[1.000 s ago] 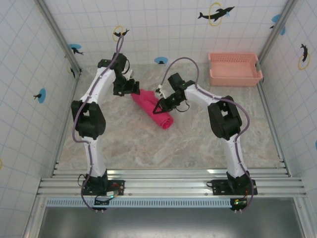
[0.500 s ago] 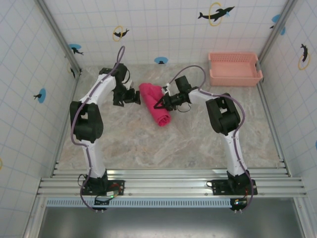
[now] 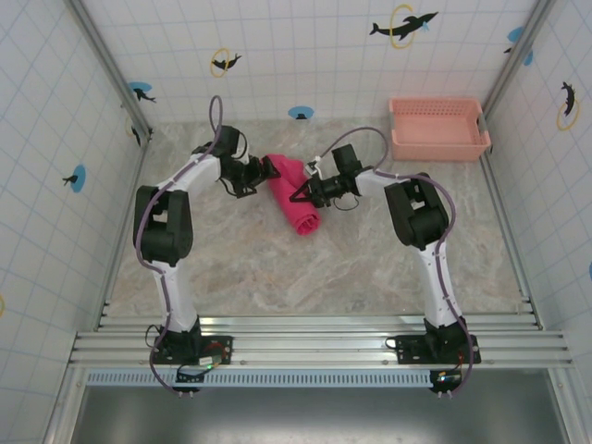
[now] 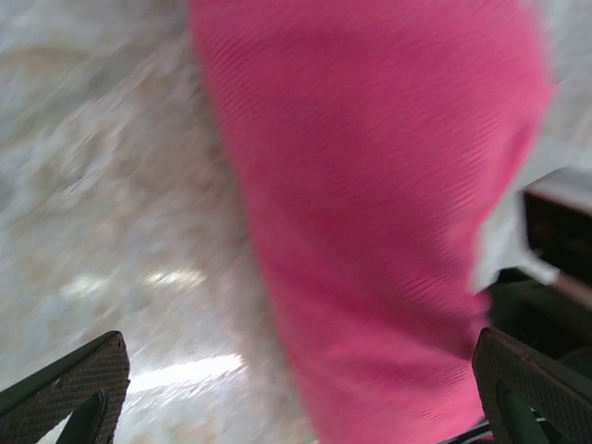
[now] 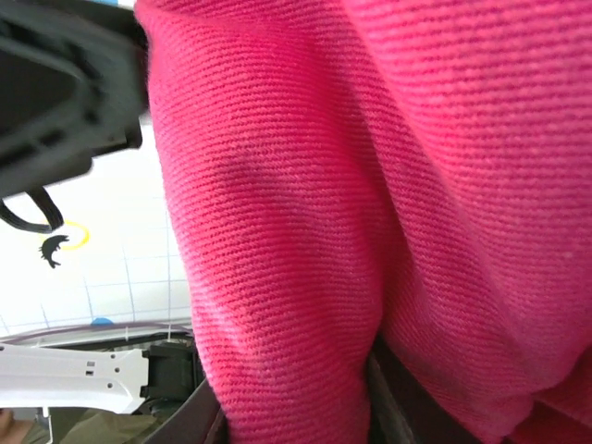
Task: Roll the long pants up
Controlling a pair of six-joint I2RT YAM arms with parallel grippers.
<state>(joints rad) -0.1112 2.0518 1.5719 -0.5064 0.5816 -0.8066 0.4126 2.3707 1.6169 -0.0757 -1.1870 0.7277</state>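
Observation:
My gripper is to carry the long pants to the basket. The layers are coiled snugly at the roll's near end (image 3: 306, 224), so the roll should stay wound as I carry them.
The long pants (image 3: 294, 196) lie as a tight magenta-red roll on the marble table, slanting from back left to front right. My left gripper (image 3: 263, 172) is at the roll's far left end. In the left wrist view it (image 4: 305, 402) is open, its pads (image 4: 76, 387) spread wide, with the pants (image 4: 370, 203) reaching in between them. My right gripper (image 3: 302, 191) presses against the roll's right side. In the right wrist view a thick fold of the pants (image 5: 296, 231) is pinched between its dark fingers (image 5: 199, 416).
A pale salmon-pink plastic basket (image 3: 439, 148) stands at the back right corner. Tiled walls with dolphin stickers close in the back and sides. Metal rails (image 3: 314, 338) run along the near edge by the arm bases.
The roll has shifted toward the back of the table with the right gripper. The left gripper moved down and to the right, against the roll's far end.

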